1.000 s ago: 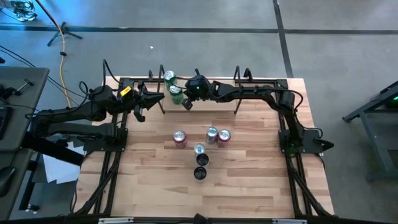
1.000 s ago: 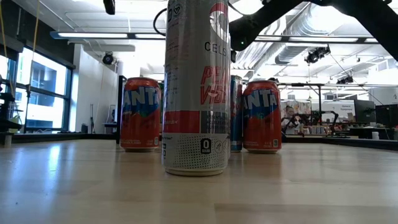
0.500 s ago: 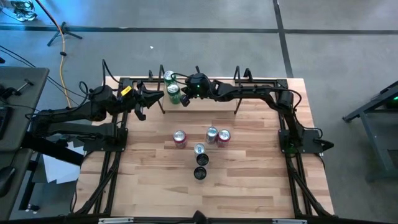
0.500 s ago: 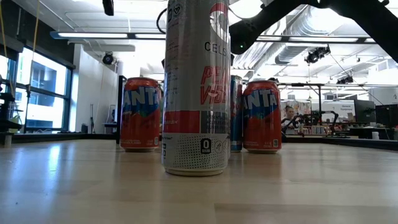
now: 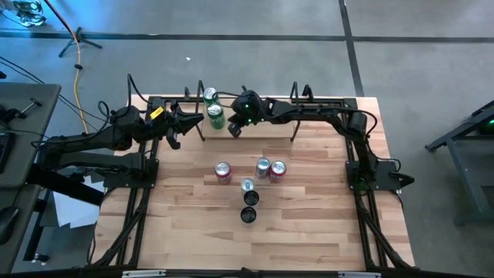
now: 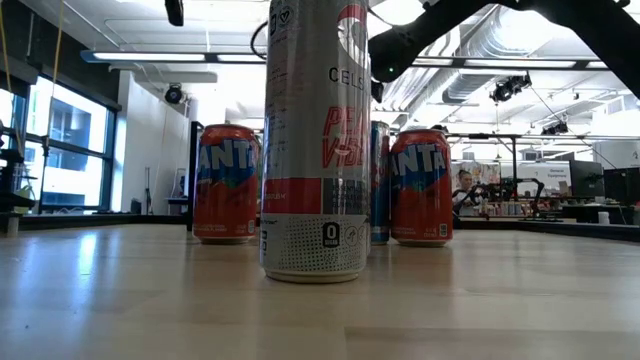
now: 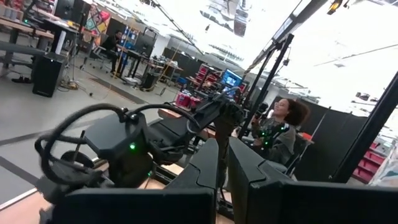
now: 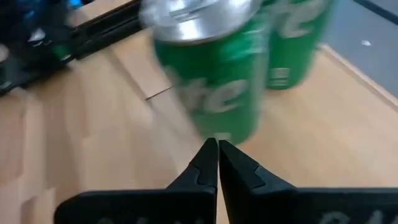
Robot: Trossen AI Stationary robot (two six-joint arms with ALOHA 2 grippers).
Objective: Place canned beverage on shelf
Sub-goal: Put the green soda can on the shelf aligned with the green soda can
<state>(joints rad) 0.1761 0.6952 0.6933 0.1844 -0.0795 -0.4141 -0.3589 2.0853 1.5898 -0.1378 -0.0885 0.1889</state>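
Next, my right gripper nudges the nearer green can (image 5: 216, 118) toward the wire upright (image 5: 201, 124), then backs away, because that can stands out of line with the one behind it.
Two green cans stand at the left end of the pale-wood shelf (image 5: 262, 127), which has a black wire upright at each end. One can (image 5: 216, 116) is nearer, the other (image 5: 210, 95) stands behind it. My right gripper (image 5: 234, 129) is shut and slants down, its tips at the nearer can's lower wall (image 8: 217, 127). The second can (image 8: 295, 43) shows beyond it. My left gripper (image 5: 174, 133) hangs shut above the table's far left, beside the shelf's left upright, its fingers (image 7: 214, 168) pointing into the room. My right gripper's shut fingertips (image 8: 211, 152) stand right at the foot of the nearer green can's side wall (image 8: 221, 132), coming slanting down from the table's right. The picture is blurred there, so I cannot tell whether they touch it. The can stands on the shelf board.
Mid-table stands a cluster of cans: two orange ones (image 5: 223, 171) (image 5: 277, 171), a silver one (image 5: 262, 165), a tall white one (image 5: 247, 185) and two dark ones (image 5: 249, 207). The tall white can (image 6: 315, 140) fills the low view. A person (image 7: 283, 127) sits beyond the table.
My right gripper has stayed beside the nearer green can and has turned a little at the wrist. The left arm has kept still.
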